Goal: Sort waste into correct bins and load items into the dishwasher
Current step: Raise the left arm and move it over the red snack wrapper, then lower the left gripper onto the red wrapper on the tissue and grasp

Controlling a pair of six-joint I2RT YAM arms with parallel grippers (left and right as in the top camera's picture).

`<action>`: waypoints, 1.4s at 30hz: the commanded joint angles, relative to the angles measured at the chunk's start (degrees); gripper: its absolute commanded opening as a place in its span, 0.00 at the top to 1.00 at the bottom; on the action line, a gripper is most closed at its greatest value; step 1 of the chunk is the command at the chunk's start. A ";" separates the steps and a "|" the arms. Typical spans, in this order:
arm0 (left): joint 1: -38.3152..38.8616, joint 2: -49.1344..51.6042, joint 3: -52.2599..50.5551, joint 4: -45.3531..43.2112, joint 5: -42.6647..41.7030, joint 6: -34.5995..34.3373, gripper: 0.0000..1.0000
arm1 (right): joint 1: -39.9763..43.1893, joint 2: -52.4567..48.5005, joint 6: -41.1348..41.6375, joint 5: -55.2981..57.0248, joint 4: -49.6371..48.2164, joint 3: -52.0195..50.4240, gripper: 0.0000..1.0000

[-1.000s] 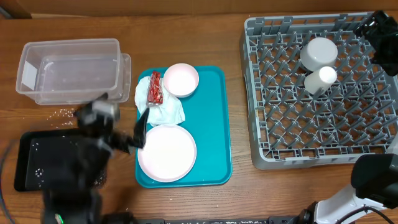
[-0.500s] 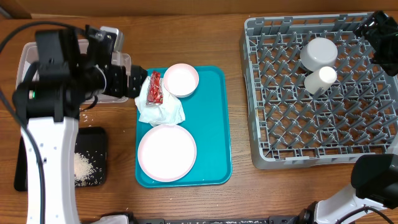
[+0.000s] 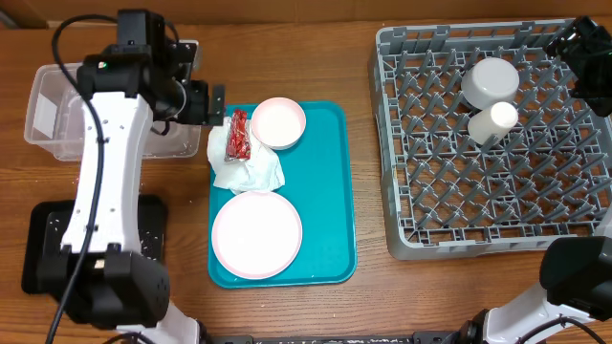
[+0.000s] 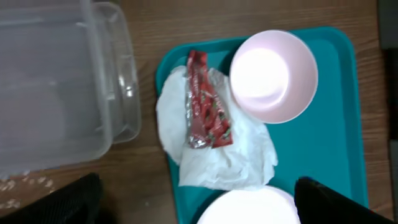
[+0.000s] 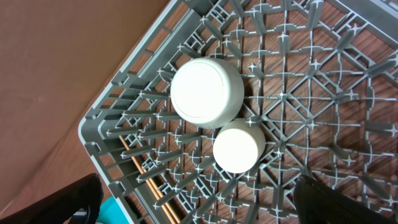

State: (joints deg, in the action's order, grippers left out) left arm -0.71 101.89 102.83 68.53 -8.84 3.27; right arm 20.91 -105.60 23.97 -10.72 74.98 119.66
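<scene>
I should keep lowering my left gripper until its open fingers are on both sides of the wrapper (image 3: 238, 130), because they line up across the red wrapper's narrow width (image 3: 238, 141) on top of the white napkin.
A red wrapper (image 3: 237, 136) (image 4: 205, 109) lies on a crumpled white napkin (image 3: 253, 172) (image 4: 214, 155) at the left edge of the teal tray (image 3: 325, 191). My left gripper (image 3: 210, 103) (image 4: 198, 208) hovers open above them, holding nothing, between the clear tub (image 3: 53, 115) (image 4: 56, 93) and the small pink bowl (image 3: 278, 122) (image 4: 273, 74). The large pink plate (image 3: 256, 234) lies on the tray's near half. In the grey dish rack (image 3: 488, 191) (image 5: 323, 93) stand an upturned bowl (image 3: 490, 80) (image 5: 206, 92), a whitish cup (image 3: 492, 121) (image 5: 239, 146) and chopsticks (image 5: 149, 180). My right gripper (image 3: 574, 43) (image 5: 199, 208) hangs open over the rack's far right corner.
The black tray (image 3: 43, 248) sits at the front left, partly under my left arm, with rice grains on it. More loose rice (image 4: 25, 186) lies on the wooden table by the tub. The rack fills the right side of the table.
My left arm has swung from over the black tray up past the clear tub to the teal tray's left edge. The right arm has not moved.
</scene>
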 commanded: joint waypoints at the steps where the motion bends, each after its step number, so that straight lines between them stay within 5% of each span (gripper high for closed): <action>1: 0.37 3.10 1.70 -2.25 -6.69 -0.72 0.00 | -0.26 0.15 0.09 -0.31 -0.28 0.42 0.00; 6: 0.42 6.32 1.70 -4.00 -3.10 -0.76 0.00 | -0.26 0.15 0.09 -0.31 -0.28 0.42 0.00; 11: 2.34 8.37 1.68 -3.10 9.22 -3.48 0.00 | -0.26 0.15 0.09 -0.31 -0.28 0.42 0.00; 25: 6.78 12.50 1.62 -5.55 4.17 -3.69 0.00 | -0.26 0.15 0.09 -0.31 -0.28 0.42 0.00; 34: 7.13 13.27 1.51 -6.23 9.07 -7.26 0.00 | -0.26 0.13 0.09 -0.31 -0.28 0.42 0.00; 42: 8.24 15.82 1.49 -7.37 13.44 -9.20 0.21 | -0.26 0.15 0.09 -0.31 -0.28 0.42 0.00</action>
State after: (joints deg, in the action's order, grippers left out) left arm 6.66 115.39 102.91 61.63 2.02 -4.23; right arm 20.91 -105.60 23.97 -10.72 75.00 119.66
